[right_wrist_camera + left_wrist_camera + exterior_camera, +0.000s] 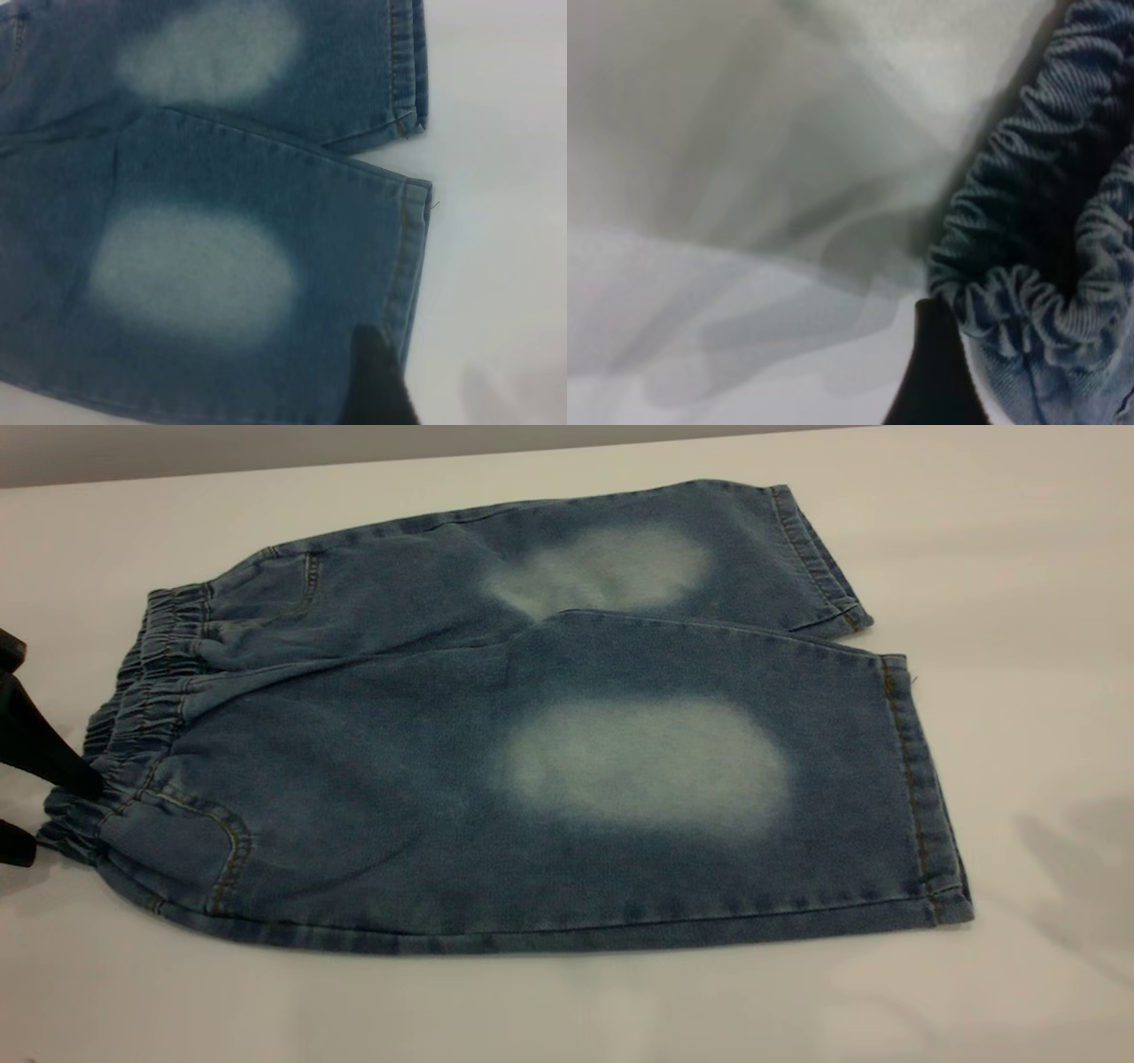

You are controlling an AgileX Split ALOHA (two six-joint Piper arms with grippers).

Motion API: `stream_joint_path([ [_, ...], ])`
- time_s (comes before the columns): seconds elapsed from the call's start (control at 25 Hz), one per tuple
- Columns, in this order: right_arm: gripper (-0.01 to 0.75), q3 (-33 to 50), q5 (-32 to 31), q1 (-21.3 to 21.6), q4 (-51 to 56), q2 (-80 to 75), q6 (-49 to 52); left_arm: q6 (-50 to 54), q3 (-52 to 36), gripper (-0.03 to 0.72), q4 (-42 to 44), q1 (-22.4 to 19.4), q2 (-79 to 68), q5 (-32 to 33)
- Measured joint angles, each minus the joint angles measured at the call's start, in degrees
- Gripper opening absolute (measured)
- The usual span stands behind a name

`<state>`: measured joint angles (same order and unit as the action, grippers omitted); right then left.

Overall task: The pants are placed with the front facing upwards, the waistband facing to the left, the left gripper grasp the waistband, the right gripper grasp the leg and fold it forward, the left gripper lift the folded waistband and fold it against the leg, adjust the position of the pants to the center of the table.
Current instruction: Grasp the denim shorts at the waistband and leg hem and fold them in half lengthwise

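Note:
I expect the near leg (638, 776) to sag in the middle when I lift its waistband corner and hem, because the near outer seam (239, 932) lies in a loose curve.
The blue denim pants (425, 797) lie flat on the white table (1019, 540), front up, with a pale faded patch on each leg. The gathered waistband (151, 691) points left. My left gripper (55, 815) is at the waistband's near corner. It is open, with one black finger tip resting on the puckered band and the other lower, beside the corner. In the left wrist view a single black finger (935, 376) sits against the waistband (1028, 204). My right gripper (381, 381) hovers over the near leg (204, 274), close to its stitched hem (406, 257); it is outside the exterior view.
Bare tabletop surrounds the pants on all sides, with wide free room to the right (1045, 717) and front (567, 1010). The table's far edge (266, 465) runs along the top. Faint arm shadows fall on the table at the right.

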<state>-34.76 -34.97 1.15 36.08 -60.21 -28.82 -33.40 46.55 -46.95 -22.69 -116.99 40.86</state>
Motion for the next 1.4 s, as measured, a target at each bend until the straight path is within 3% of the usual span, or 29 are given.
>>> stream_joint_path([
  [0.32, 0.402, 0.0, 0.0, 0.0, 0.1, 0.0, 0.0, 0.9, 0.0, 0.472, -2.0, 0.0, -3.2, -0.3],
  [0.48, 0.402, 0.0, 0.0, 0.0, 0.1, 0.0, 0.1, 0.2, 0.0, 0.430, -3.7, 0.0, -3.8, -0.7],
  [0.6, 0.402, 0.0, -0.1, 0.0, 0.1, 0.0, 0.1, -1.5, -0.1, 0.337, -7.1, 0.0, -3.9, -3.4],
  [0.76, 0.402, 0.1, -2.5, 0.0, 2.1, -0.8, 2.9, -5.8, -0.1, 0.123, -11.9, 0.0, -4.1, -4.6],
  [0.8, 0.402, 0.1, -3.9, 0.0, 2.4, -1.3, 3.6, -7.4, -0.1, 0.111, -13.1, 0.0, -4.1, -4.0],
  [1.08, 0.402, 5.3, -6.6, 0.0, 7.7, -10.0, 4.8, -15.5, -0.1, 0.111, -20.3, 0.0, -4.0, 4.3],
  [1.4, 0.402, 8.1, -0.3, 0.0, 15.9, -25.0, 0.3, -16.9, -0.1, 0.111, -22.2, 1.3, -0.9, 7.0],
])
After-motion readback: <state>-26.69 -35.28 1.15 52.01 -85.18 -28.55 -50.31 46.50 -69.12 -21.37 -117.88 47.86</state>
